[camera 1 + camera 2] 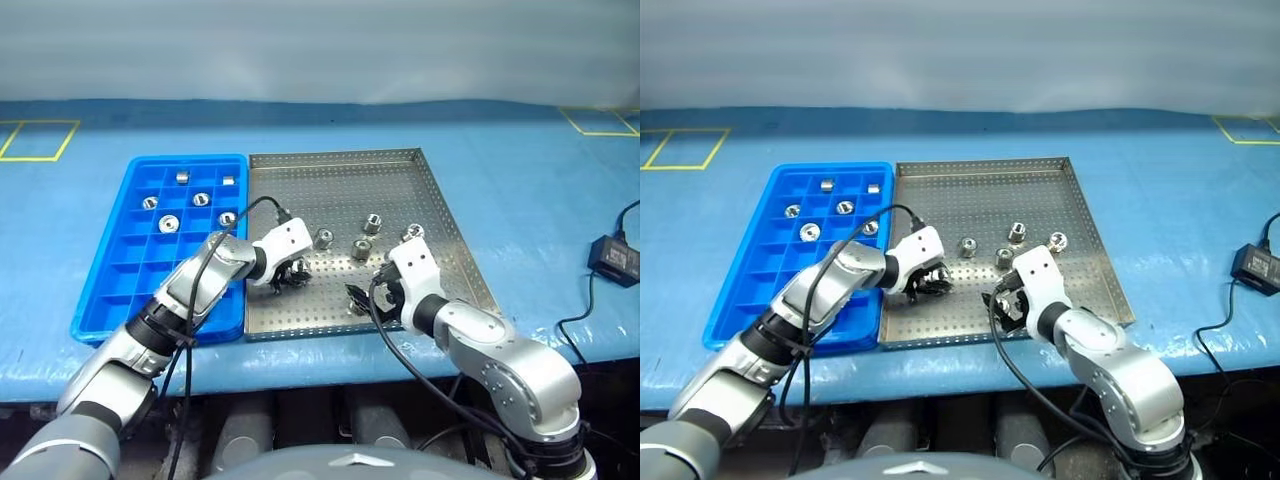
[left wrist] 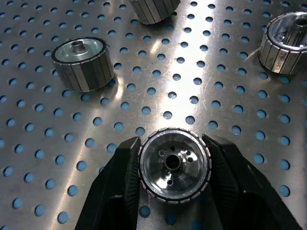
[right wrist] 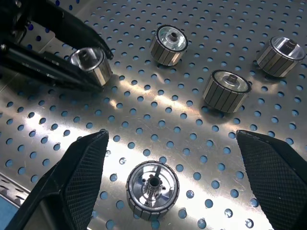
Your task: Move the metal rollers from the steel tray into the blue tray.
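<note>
The roller's opposite sides (image 2: 175,166) are held by both fingers of my left gripper, so it should keep carrying the roller until it is over an empty outer compartment (image 1: 129,249) of the blue tray.
The steel tray (image 1: 340,185) lies on the blue table with the blue tray (image 1: 130,270) against its left side. Several metal rollers stand loose on the perforated floor, such as one (image 1: 324,238) and another (image 1: 373,222); several more sit in the blue tray's far compartments (image 1: 169,223). My left gripper (image 2: 171,140) is low over the steel tray's front left part, its two fingers pressed against the sides of a roller (image 2: 173,165) that rests on the floor. My right gripper (image 3: 170,136) stands wide open just above another roller (image 3: 152,189) near the tray's front edge.
A black power adapter (image 1: 613,258) with its cable lies on the table at the far right. Yellow tape marks (image 1: 40,140) sit at the back corners. The table's front edge runs just below both trays.
</note>
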Controlling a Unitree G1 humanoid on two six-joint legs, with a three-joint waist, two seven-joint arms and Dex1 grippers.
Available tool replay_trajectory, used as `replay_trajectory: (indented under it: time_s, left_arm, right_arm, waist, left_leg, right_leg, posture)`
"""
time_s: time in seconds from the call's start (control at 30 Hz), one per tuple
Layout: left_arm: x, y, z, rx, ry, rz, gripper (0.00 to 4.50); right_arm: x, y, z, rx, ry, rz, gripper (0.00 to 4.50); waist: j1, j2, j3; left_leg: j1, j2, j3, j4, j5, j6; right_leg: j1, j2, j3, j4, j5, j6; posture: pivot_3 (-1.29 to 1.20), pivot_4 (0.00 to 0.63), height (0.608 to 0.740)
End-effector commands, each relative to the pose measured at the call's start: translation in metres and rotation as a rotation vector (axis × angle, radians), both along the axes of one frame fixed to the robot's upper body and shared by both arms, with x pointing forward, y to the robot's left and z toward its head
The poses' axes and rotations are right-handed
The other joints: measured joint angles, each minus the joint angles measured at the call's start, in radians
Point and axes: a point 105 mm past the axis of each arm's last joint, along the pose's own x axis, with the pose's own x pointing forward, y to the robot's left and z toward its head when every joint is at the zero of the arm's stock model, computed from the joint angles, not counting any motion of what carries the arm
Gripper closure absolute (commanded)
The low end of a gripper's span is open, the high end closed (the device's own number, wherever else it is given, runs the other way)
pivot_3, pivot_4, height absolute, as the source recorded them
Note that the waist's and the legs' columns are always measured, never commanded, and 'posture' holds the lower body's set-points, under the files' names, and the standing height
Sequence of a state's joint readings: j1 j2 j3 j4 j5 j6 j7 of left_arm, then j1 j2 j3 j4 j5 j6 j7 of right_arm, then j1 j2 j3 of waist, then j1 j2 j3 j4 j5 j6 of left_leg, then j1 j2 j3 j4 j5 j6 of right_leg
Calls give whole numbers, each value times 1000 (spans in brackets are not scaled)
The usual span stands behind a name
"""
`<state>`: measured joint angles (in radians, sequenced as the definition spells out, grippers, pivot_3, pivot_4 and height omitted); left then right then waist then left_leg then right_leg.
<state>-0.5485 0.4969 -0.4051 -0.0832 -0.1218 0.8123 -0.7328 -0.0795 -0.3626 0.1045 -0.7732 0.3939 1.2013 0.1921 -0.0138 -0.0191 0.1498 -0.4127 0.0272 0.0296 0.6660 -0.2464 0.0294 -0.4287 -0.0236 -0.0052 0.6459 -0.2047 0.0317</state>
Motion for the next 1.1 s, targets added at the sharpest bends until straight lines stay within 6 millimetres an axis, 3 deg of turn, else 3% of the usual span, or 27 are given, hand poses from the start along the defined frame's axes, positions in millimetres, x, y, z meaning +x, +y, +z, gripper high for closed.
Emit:
replay_trajectory:
  time_s: [0.03,0.17,0.27,0.4,0.57,0.87,1.0,1.1]
  left_arm:
    - [20,27,46,-150,-190,271,2776]
    - [22,73,73,-271,-380,612,2776]
    - [13,108,81,-286,-480,819,2776]
    - [-3,144,80,-257,-557,1013,2776]
    - [-14,181,63,-59,-602,1160,2776]
    - [-8,212,31,13,-511,1274,2776]
    - [-2,216,22,13,-474,1284,2776]
    - [6,204,34,-32,-501,1232,1792]
  right_arm:
    - [5,12,15,19,-77,47,0]
    - [8,36,25,67,-138,139,0]
    - [10,54,29,94,-169,205,0]
    - [8,75,30,119,-185,306,0]
    - [8,88,31,132,-189,366,0]
    - [6,88,30,139,-184,364,0]
    - [5,85,29,141,-179,339,0]
    - [3,82,28,140,-177,321,0]
  waist:
    - [2,0,0]
    - [4,0,0]
    - [5,0,0]
    - [24,-1,0]
    - [55,-2,-1]
    - [63,-2,-1]
    - [56,-2,-1]
    - [51,-2,-1]
  left_leg:
    - [0,0,0,0,0,0]
    - [0,0,0,0,0,0]
    - [0,0,0,0,0,0]
    - [1,-1,0,0,0,0]
    - [1,-1,0,1,0,0]
    - [1,-1,0,1,0,1]
    - [1,-1,-1,1,1,1]
    - [1,-1,0,1,1,1]
  right_leg:
    - [0,0,0,0,0,0]
    - [0,0,0,0,1,1]
    - [1,0,0,0,1,1]
    - [1,-1,0,0,2,0]
    - [1,-1,0,0,4,-2]
    - [2,-2,-2,0,4,-3]
    - [2,-2,-2,0,4,-3]
    - [2,-2,-2,0,5,-3]
  posture:
    - [18,150,740]
    - [48,150,740]
    - [82,150,740]
    - [130,150,740]
    - [159,150,740]
    - [134,150,740]
    - [104,150,740]
    - [80,150,740]
